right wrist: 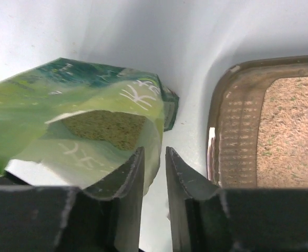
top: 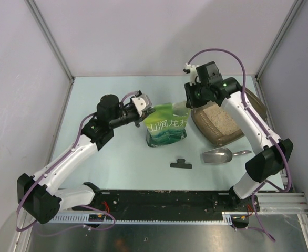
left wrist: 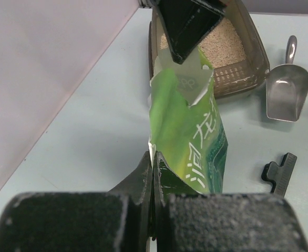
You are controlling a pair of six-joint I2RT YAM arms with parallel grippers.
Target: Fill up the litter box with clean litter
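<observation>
My right gripper should open, move lower and pinch the corner nearest the litter box, because the green bag's rim is loose against its narrow fingers.
A green pouch bag stands open-topped in the middle of the table. My left gripper is shut on its left top corner; the left wrist view shows the jaws pinched on the bag's edge. My right gripper is at the bag's right top corner, jaws narrowly apart with the bag's rim against the left finger. The brown litter box lies just right of the bag with pale clean litter in it. Litter also shows inside the bag.
A silver metal scoop lies in front of the litter box. A black clip lies in front of the bag. Grey walls and metal posts close in the table on the left, back and right.
</observation>
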